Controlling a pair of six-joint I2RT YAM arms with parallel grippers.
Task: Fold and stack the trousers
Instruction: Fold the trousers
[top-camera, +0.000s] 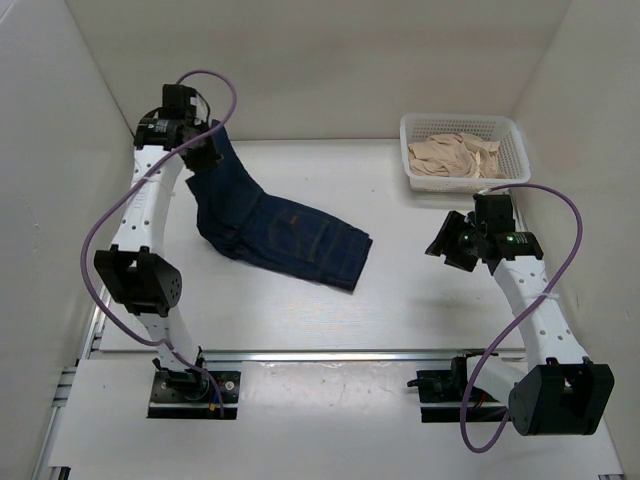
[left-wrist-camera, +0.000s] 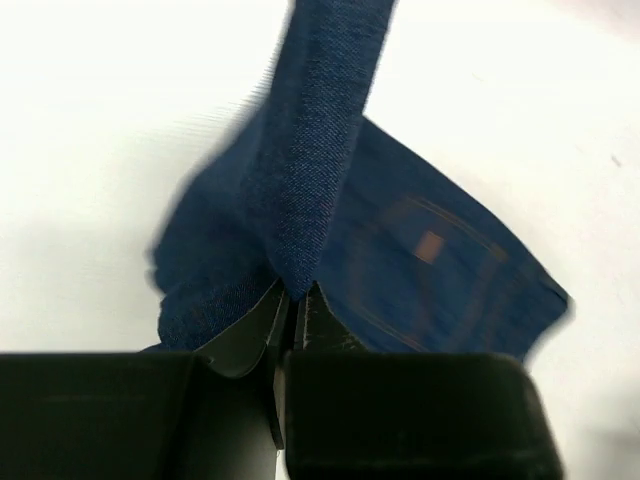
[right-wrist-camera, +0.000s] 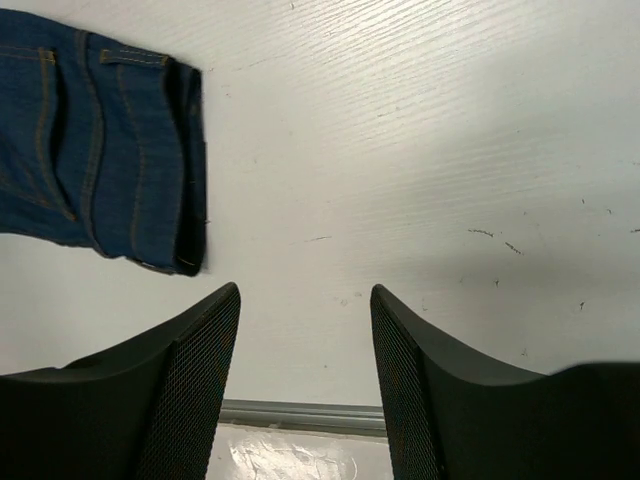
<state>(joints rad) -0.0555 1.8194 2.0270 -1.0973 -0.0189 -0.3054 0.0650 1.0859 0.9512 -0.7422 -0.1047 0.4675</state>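
The trousers' raised end (top-camera: 226, 160) is up clear and the waistband end (top-camera: 346, 262) lies flat and uncovered, so the left gripper should go across next and let go over the waistband end.
The dark navy trousers (top-camera: 285, 235) lie partly folded on the table's left-middle, waistband end toward the right. My left gripper (top-camera: 207, 145) is raised at the far left and shut on a strip of the trousers, lifting that part up off the table. In the left wrist view the pinched denim (left-wrist-camera: 310, 150) rises from my left gripper (left-wrist-camera: 296, 300), with the tan patch (left-wrist-camera: 429, 246) on the cloth below. My right gripper (top-camera: 447, 245) is open and empty, right of the trousers. In the right wrist view my right gripper (right-wrist-camera: 305, 300) hovers over bare table, the waistband end (right-wrist-camera: 110, 150) at upper left.
A white basket (top-camera: 510, 135) holding beige cloth (top-camera: 455, 158) stands at the back right. White walls enclose the table on three sides. A metal rail (top-camera: 320, 355) runs along the near edge, by the arm bases.
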